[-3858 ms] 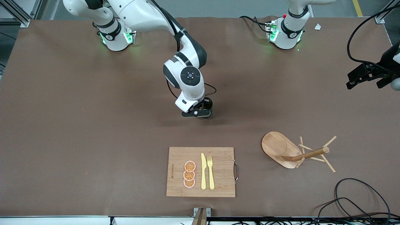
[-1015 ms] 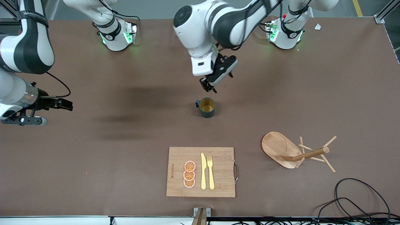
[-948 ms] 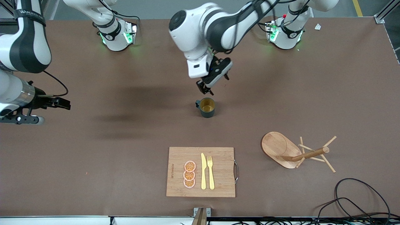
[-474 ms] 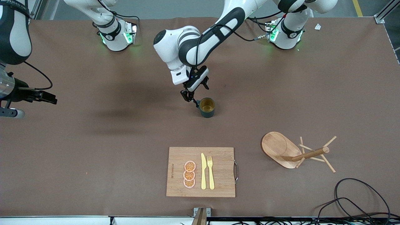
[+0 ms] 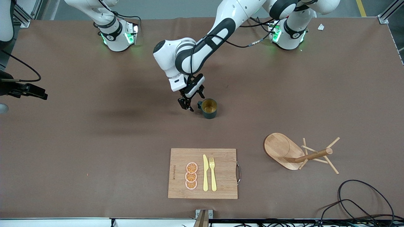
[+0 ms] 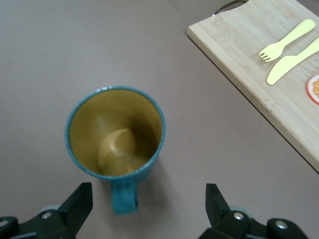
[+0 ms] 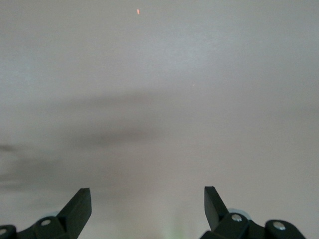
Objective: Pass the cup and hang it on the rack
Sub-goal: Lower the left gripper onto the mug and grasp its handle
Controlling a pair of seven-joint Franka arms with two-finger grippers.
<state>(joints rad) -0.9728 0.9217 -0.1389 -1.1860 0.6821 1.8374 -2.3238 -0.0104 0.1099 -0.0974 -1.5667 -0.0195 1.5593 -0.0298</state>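
My gripper will carry the cup (image 5: 208, 109) to the rack. The yellow-ochre bottom (image 6: 124, 150) shows clear, so the cup should be empty and tip onto its side spill-free on the way.
The cup (image 5: 209, 108), dark teal with a yellow-ochre inside, stands upright mid-table; its handle (image 5: 199, 105) points toward the right arm's end. My left gripper (image 5: 188, 103) is low beside that handle, open and holding nothing. In the left wrist view the cup (image 6: 115, 132) shows its handle (image 6: 123, 196) between the spread fingers (image 6: 79, 203) of the left gripper (image 6: 148, 209), untouched. The wooden rack (image 5: 285, 151) sits nearer the front camera toward the left arm's end, its post (image 5: 314, 155) slanting outward. My right gripper (image 5: 42, 95) waits open over the table's right-arm end; the right wrist view shows that gripper (image 7: 148, 206) over bare mat.
A bamboo cutting board (image 5: 221, 164) with a yellow knife (image 5: 205, 173), fork (image 5: 212, 173) and orange slices (image 5: 191, 176) lies near the front edge. The board's corner (image 6: 234, 55) shows in the left wrist view. Black cables (image 5: 359, 201) loop at the front corner by the left arm's end.
The left arm has swung across and lowered its open gripper from high over the right edge of the table to beside the cup's handle. The right arm has drawn farther back toward its end. The cup has not moved.
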